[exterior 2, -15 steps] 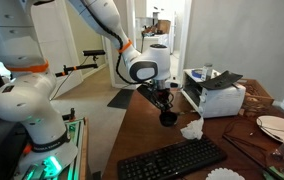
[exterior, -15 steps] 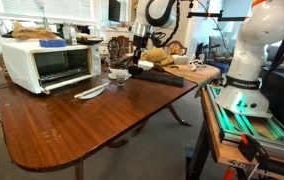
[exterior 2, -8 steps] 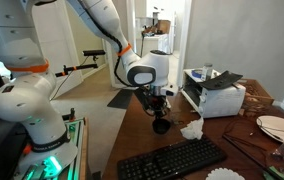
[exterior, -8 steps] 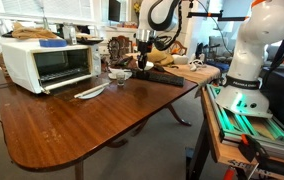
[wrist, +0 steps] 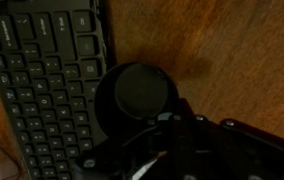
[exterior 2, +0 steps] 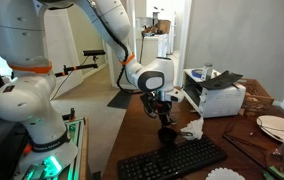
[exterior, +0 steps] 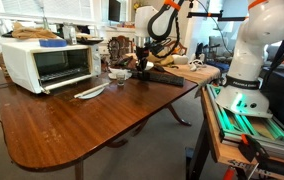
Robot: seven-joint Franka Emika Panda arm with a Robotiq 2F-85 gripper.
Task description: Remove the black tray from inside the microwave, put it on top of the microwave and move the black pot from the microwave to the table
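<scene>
The black pot [exterior 2: 167,135] is hanging upright at the edge of the keyboard with open wood [wrist: 189,72] next to it. The robot's gripper keeps moving the pot clear until the pot's base rests on that wood.
The small round black pot [exterior 2: 167,135] hangs from my gripper [exterior 2: 164,120] low over the reddish-brown table [exterior 2: 140,150], right beside a black keyboard [exterior 2: 172,160]. I cannot tell whether it touches the wood. The gripper looks shut on the pot's edge; in the wrist view the pot [wrist: 132,95] sits just ahead of the dark fingers [wrist: 147,135]. The pot [exterior: 142,67] and gripper [exterior: 140,58] stand to the right of the white toaster oven [exterior: 47,62]. The black tray [exterior 2: 222,79] lies on top of the toaster oven [exterior 2: 220,100].
The keyboard [wrist: 37,90] lies close to the pot on one side. A white plate and a pale flat utensil [exterior: 90,92] lie in front of the toaster oven. Crumpled white paper [exterior 2: 192,129] is near the pot. Plates [exterior 2: 275,125] sit further along the table [exterior: 92,125].
My gripper has carried the black pot downward toward the table beside the keyboard. The tray and toaster oven have not moved.
</scene>
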